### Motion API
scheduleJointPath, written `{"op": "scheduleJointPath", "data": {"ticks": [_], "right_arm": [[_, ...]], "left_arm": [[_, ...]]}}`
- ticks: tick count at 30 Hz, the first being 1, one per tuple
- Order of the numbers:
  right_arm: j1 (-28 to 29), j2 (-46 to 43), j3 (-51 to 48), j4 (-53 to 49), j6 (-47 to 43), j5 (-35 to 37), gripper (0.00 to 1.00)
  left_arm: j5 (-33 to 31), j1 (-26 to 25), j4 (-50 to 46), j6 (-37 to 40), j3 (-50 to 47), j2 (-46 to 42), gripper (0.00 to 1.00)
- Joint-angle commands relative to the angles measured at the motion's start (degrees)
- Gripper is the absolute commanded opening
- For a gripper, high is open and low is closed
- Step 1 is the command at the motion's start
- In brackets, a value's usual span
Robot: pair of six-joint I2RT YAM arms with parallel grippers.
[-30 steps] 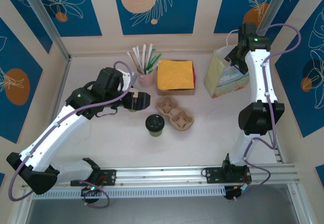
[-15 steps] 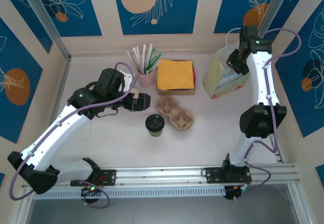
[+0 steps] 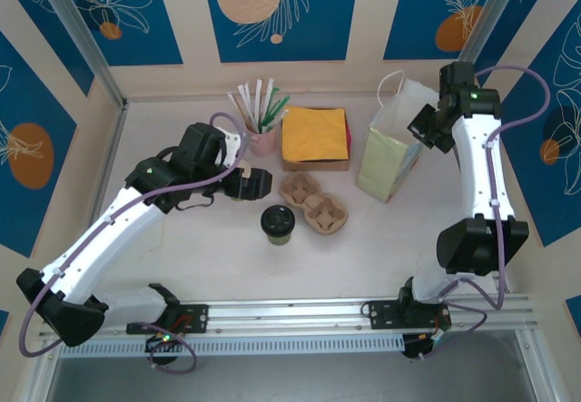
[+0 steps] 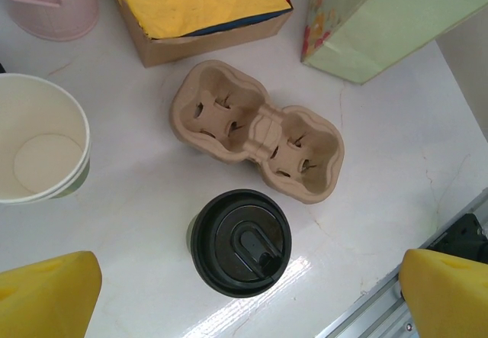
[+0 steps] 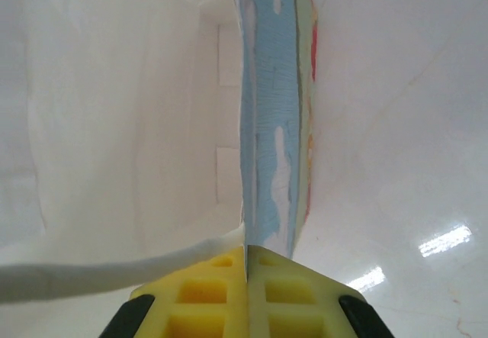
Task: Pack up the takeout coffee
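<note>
The space point(image 3: 370, 224) beside the cup carrier is clear, so my right gripper goes on pulling the paper bag by its top edge point(image 5: 244, 208) until the bag stands upright there.
The takeout coffee point(image 3: 277, 223) point(image 4: 240, 243), an olive-green cup with a black lid, stands on the table just left of the cardboard cup carrier point(image 3: 314, 203) point(image 4: 259, 128). My left gripper point(image 3: 250, 184) point(image 4: 245, 277) hovers above it, open, its yellow fingers point(image 4: 46, 296) far apart with nothing between them. At the back right, my right gripper point(image 3: 427, 125) point(image 5: 247, 258) is shut on the top edge of the paper bag point(image 3: 390, 152) point(image 5: 271, 124), which stands tilted. The bag's white handle point(image 5: 91, 277) hangs beside the pads.
A lidless green cup point(image 4: 42, 147) with a white inside stands left of the coffee. A pink cup of straws point(image 3: 263, 139) and a box of yellow napkins point(image 3: 314, 137) sit at the back. The metal rail point(image 3: 345, 316) runs along the near edge.
My right gripper has closed on the bag's edge and pulled it, so the bag has turned, its narrow green side coming round to the front, and its base has shifted left. The left arm has barely moved.
</note>
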Motion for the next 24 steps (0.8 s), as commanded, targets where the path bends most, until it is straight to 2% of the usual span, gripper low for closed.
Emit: {"op": "scheduleJointPath", "data": {"ticks": [1, 5, 10, 24], "right_arm": [[-0.2, -4.8, -4.2, 1.0, -5.4, -4.8, 0.0], [-0.3, -10.0, -10.2, 3.6, -10.0, -9.0, 0.0], [-0.3, -15.1, -14.8, 3.3, -13.5, -9.6, 0.0], [-0.2, -23.4, -20.8, -1.7, -19.0, -13.5, 0.0]], "left_arm": [[2.0, 0.5, 1.4, 0.7, -0.6, 0.7, 1.0], [2.7, 0.5, 1.8, 0.4, -0.6, 1.2, 1.0], [3.7, 0.5, 2.1, -0.2, -0.6, 1.7, 1.0], [4.8, 0.5, 2.8, -0.8, -0.7, 2.4, 1.0]]}}
